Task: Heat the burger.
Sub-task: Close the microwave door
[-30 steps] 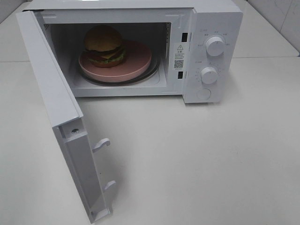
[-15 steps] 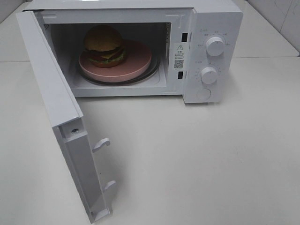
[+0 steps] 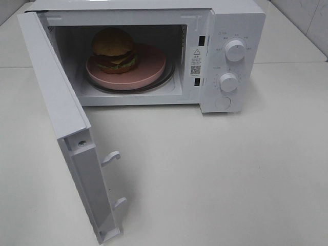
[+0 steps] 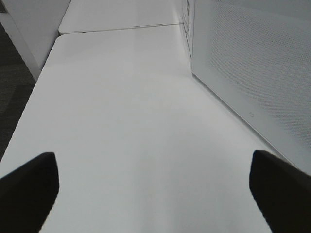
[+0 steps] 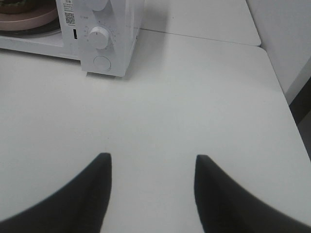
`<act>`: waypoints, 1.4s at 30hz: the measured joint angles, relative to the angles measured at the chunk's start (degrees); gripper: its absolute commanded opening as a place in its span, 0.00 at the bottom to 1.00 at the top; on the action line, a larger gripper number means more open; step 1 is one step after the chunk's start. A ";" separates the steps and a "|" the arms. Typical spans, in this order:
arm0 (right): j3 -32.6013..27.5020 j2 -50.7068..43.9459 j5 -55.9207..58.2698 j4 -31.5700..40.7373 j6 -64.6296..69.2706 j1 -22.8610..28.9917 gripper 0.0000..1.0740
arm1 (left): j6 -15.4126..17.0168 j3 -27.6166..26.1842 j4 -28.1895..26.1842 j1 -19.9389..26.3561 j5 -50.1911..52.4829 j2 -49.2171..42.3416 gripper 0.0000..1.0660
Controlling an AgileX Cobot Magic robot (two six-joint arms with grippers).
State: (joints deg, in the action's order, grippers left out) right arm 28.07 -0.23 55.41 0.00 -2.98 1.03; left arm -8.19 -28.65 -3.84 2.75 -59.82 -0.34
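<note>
The microwave door (image 3: 61, 97) is wide open and far from the robot's right gripper, so next the left gripper pushes the door's perforated panel (image 4: 257, 63) closed before the burger heats.
The burger (image 3: 114, 48), with its brown bun, lettuce and cheese, sits on the left part of a round pink plate (image 3: 151, 64) inside the white microwave (image 3: 238, 20). The microwave door (image 3: 56, 97) stands wide open to the left. Neither gripper shows in the high view. The left wrist view has my left gripper (image 4: 153, 154) open wide over bare table, beside the door's perforated panel (image 4: 252, 63). My right gripper (image 5: 151, 156) is open, its fingers moderately apart with nothing between them. It hovers over the table in front of the microwave's control panel (image 5: 104, 36).
Two knobs (image 3: 234, 49) (image 3: 228, 82) and a round button (image 3: 222, 103) sit on the control panel. The open door juts toward the table's front left, latch hooks (image 3: 110, 158) sticking out. White table (image 3: 215, 174) spreads in front; its edges show beside each arm (image 4: 29, 97) (image 5: 286, 111).
</note>
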 measured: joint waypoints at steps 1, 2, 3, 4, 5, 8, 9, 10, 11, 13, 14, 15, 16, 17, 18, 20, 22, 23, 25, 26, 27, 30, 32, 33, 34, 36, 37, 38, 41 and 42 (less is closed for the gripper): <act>0.00 0.00 0.00 0.00 0.00 0.00 0.46 | 0.00 0.00 0.00 0.00 0.00 0.00 0.95; 0.00 0.00 0.00 0.00 0.00 0.00 0.46 | 0.00 0.00 0.00 0.00 0.00 0.00 0.95; 0.00 0.00 0.00 0.00 0.00 0.00 0.46 | 0.00 0.00 0.00 0.00 0.00 0.00 0.95; 0.00 0.00 0.00 0.00 0.00 0.00 0.46 | 0.00 0.00 0.00 0.00 0.00 0.00 0.95; 0.00 0.00 0.00 0.00 0.00 0.00 0.46 | 0.00 0.00 0.00 0.00 0.00 0.00 0.95; 0.00 0.00 0.00 0.00 0.00 0.00 0.46 | 0.00 0.00 0.00 0.00 0.00 0.00 0.95; 0.00 0.00 0.00 0.00 0.00 0.00 0.46 | 0.00 0.00 0.00 0.00 0.00 0.00 0.95; 0.00 0.00 0.00 0.00 0.00 0.00 0.46 | 0.00 0.00 0.00 0.00 0.00 0.00 0.95; 0.00 0.00 0.00 0.00 0.00 0.00 0.46 | 0.00 0.00 0.00 0.00 0.00 0.00 0.95; 0.00 0.00 0.00 0.00 0.00 0.00 0.46 | 0.00 0.00 0.00 0.00 0.00 0.00 0.95; 0.00 0.00 0.00 0.00 0.00 0.00 0.46 | 0.00 0.00 0.00 0.00 0.00 0.00 0.95; 0.00 0.00 0.00 0.00 0.00 0.00 0.46 | 0.00 -0.11 0.00 0.00 0.29 0.00 0.95; 0.00 0.00 0.00 0.00 0.00 0.00 0.46 | 0.00 -0.11 0.00 0.00 0.29 0.00 0.95; 0.00 0.00 0.00 0.00 0.00 0.00 0.46 | 0.00 -0.40 -0.06 0.00 0.63 0.23 0.95; 0.00 0.00 0.00 0.00 0.00 0.00 0.46 | 0.00 -1.38 -0.69 0.00 3.55 1.89 0.95; 0.00 0.00 0.00 0.00 0.00 0.00 0.46 | 0.00 -1.78 -1.09 0.00 5.44 3.15 0.95; 0.00 0.00 0.00 0.00 0.00 0.00 0.46 | 0.00 -2.06 -1.66 0.00 10.66 6.59 0.94; 0.00 0.00 0.00 0.00 0.00 0.00 0.46 | 0.00 -2.06 -2.18 0.00 14.73 11.00 0.93; 0.00 0.00 0.00 0.00 0.00 0.00 0.46 | 0.00 -1.89 -2.41 0.00 17.07 12.83 0.92; 0.00 0.00 0.00 0.00 0.00 0.00 0.46 | -0.17 -1.09 -2.46 0.00 21.83 17.07 0.85; 0.00 0.00 0.00 0.00 0.00 0.00 0.46 | -0.17 -1.09 -2.46 0.00 21.83 17.07 0.85; 0.00 0.00 0.00 0.00 0.00 0.00 0.46 | -2.12 1.09 -3.04 0.00 30.31 22.12 0.62; 0.00 0.00 0.00 0.00 0.00 0.00 0.46 | -3.38 2.69 -4.53 0.00 36.15 25.15 0.33; 0.00 0.00 0.00 0.00 0.00 0.00 0.46 | -4.24 4.24 -6.47 0.00 42.86 27.67 0.03; 0.00 0.00 0.00 0.00 0.00 0.00 0.46 | -4.53 4.98 -7.16 0.00 46.75 29.05 0.00; 0.00 0.00 0.00 0.00 0.00 0.00 0.46 | -4.76 6.93 -8.25 0.00 53.34 31.46 0.00; 0.00 0.00 0.00 0.00 0.00 0.00 0.46 | -4.76 6.93 -8.25 0.00 53.34 31.46 0.00; 0.00 0.00 0.00 0.00 0.00 0.00 0.46 | -4.76 7.79 -8.48 0.00 56.55 32.77 0.00; 0.00 0.00 0.00 0.00 0.00 0.00 0.46 | -4.76 10.54 -8.77 0.00 65.60 37.47 0.00; 0.00 0.00 0.00 0.00 0.00 0.00 0.46 | -4.76 11.12 -8.77 0.00 67.44 38.56 0.00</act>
State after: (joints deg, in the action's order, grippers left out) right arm 28.07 -0.23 55.41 0.00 -2.98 1.03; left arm -12.95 -17.53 -12.61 2.75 7.62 38.22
